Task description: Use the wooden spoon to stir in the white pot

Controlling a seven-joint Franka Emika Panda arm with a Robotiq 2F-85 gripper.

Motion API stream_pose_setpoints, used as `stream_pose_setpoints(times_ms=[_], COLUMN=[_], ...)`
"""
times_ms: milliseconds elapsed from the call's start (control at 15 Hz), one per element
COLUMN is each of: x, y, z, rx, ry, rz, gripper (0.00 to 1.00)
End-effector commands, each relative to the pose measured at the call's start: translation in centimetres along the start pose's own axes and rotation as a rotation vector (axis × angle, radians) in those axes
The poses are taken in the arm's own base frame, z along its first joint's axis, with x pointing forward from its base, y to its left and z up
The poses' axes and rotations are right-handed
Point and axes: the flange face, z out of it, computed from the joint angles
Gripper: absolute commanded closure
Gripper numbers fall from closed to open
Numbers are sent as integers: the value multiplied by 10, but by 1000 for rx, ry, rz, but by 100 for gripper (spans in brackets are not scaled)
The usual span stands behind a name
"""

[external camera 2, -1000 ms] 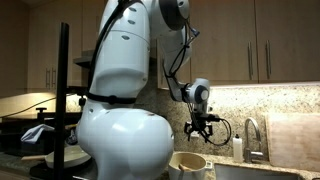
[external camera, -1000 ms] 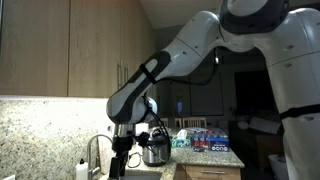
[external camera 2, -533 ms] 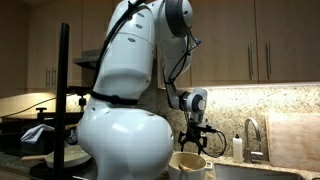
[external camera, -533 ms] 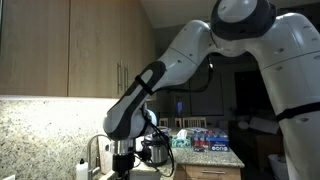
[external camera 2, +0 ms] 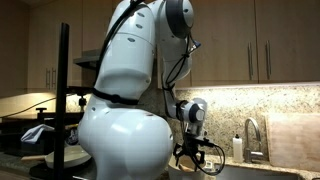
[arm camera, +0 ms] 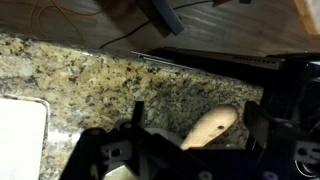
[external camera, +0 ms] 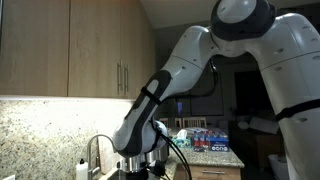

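Note:
The wooden spoon's rounded end (arm camera: 218,120) tilts toward one gripper finger, so I need to turn my gripper to line up with the spoon's handle (arm camera: 200,135) and center it before I close it.
In the wrist view the rounded end of the wooden spoon (arm camera: 210,127), with a small hole in it, sticks up out of the white pot, with the speckled granite counter (arm camera: 90,75) behind it. My gripper (arm camera: 200,112) is open, with a dark finger on each side of the spoon end and a gap to both. In both exterior views the gripper (external camera: 135,168) (external camera 2: 190,157) hangs low at the counter. The white pot shows below the gripper in one exterior view.
A faucet (external camera: 95,150) and a soap bottle (external camera: 82,170) stand by my gripper. A faucet (external camera 2: 250,135) and a pale board (external camera 2: 295,140) lean at the granite backsplash. A white flat surface (arm camera: 20,135) lies left of the fingers. Wooden cabinets (external camera: 90,45) hang overhead.
The arm has come down steadily, so the gripper is much nearer the counter. In an exterior view it now covers the silver rice cooker that showed beside it earlier.

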Motion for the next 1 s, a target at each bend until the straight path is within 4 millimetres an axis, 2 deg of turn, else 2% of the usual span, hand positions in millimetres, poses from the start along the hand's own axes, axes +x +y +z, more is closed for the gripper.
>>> stream_pose_setpoints(times_ms=[0, 200, 400, 600, 933], x=[1, 15, 30, 40, 38], y=[-9, -13, -15, -22, -23], z=[-5, -12, -6, -4, 9], rx=[-23, -42, 8, 23, 41], ry=[24, 17, -12, -25, -68], rz=[13, 17, 35, 123, 313], gripper=[0, 0, 0, 0, 0])
